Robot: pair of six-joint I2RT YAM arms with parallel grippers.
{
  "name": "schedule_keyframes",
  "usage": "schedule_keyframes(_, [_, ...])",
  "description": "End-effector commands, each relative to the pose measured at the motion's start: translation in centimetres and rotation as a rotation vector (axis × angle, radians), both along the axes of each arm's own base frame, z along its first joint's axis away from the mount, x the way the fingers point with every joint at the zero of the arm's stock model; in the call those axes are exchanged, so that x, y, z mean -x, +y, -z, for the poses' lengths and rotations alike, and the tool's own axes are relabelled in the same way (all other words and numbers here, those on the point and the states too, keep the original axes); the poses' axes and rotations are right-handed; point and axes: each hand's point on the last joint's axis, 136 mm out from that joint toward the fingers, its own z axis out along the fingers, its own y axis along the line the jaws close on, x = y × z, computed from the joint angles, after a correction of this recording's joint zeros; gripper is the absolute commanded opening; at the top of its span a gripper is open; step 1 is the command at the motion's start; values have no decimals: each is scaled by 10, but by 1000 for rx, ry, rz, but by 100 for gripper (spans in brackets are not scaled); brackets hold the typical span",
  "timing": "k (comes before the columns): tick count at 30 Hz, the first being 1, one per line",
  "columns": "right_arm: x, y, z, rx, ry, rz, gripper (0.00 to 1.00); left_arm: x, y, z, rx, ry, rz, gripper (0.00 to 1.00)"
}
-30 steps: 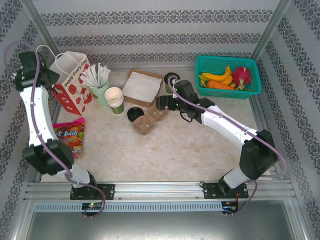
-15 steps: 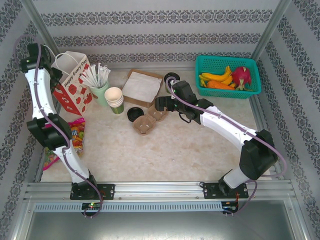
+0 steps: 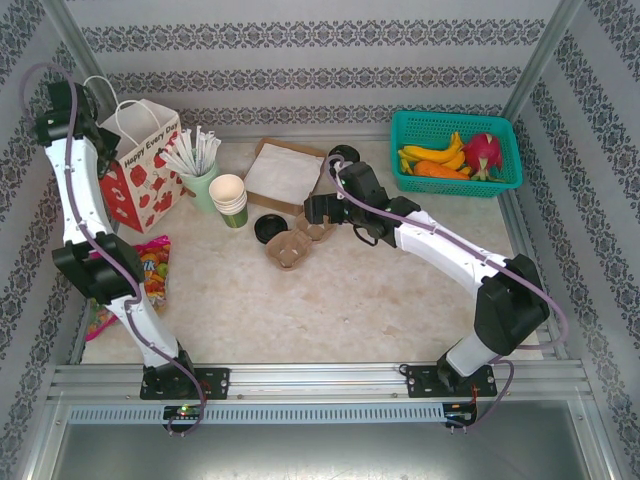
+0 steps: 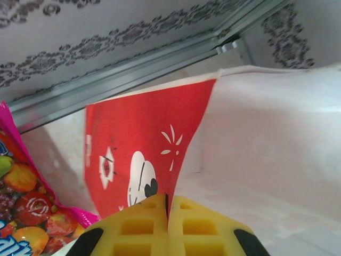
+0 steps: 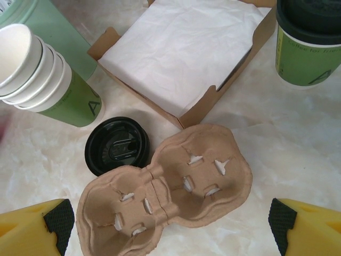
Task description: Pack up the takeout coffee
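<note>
My right gripper is to pinch the carrier's fold and move the carrier out of the way first, because the cup carrier lies in the paper bag's way to the middle.
The takeout coffee, a green cup with a black lid, stands at the back of the table beside the napkin box. My right gripper hovers open over the brown cardboard cup carrier, which lies between its yellow fingers, and holds nothing. The red and white paper bag stands at the far left. My left gripper is shut on the bag's upper rim, at the bag's left side.
A stack of lidless green cups, a pale green cup of straws, a loose black lid and a box of napkins crowd the carrier. A teal fruit basket sits back right. A candy bag lies left.
My left arm has swung up and straightened at the bag's left edge, and the bag now stands more upright. My right gripper has crept slightly left over the carrier.
</note>
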Motion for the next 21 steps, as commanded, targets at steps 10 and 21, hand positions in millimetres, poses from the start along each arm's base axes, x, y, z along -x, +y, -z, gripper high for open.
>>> schedule_keyframes(10, [14, 16, 16, 204, -58, -315, 95, 63, -10, -88, -144, -122, -11, 0])
schedule_keyframes(21, [23, 36, 67, 255, 134, -481, 90, 164, -51, -88, -185, -84, 7, 0])
